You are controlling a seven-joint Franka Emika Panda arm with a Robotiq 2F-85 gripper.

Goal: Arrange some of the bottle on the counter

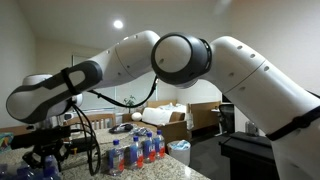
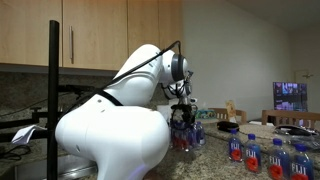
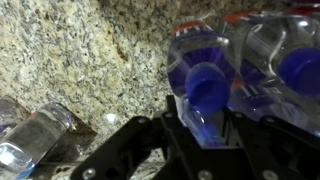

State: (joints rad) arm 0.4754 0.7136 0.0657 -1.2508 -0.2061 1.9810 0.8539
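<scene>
The robot's gripper should open, move over the bottle [image 3: 194, 58] and close around its top before lifting it, since the blue cap [image 3: 207, 87] sits off-centre, ahead of the gripper's fingers.
In the wrist view my gripper [image 3: 204, 128] is opening near a clear bottle with a blue cap and blue label [image 3: 205, 85], the cap just ahead of its fingers. More blue-capped bottles [image 3: 283, 62] stand close against it on the speckled granite counter [image 3: 90, 60]. Another clear bottle [image 3: 35, 135] lies at the lower left. In both exterior views the gripper [image 2: 181, 108] [image 1: 47, 152] is low over a cluster of bottles [image 2: 186, 136]. A separate group of bottles with blue and red labels [image 2: 262, 157] [image 1: 136, 152] stands further along the counter.
Wooden wall cabinets [image 2: 90, 35] hang above the counter. A dark vertical pole [image 2: 53, 100] stands beside the arm's base. Wooden furniture [image 1: 175, 120] and a dark cabinet [image 1: 245, 155] stand in the room beyond the counter's end.
</scene>
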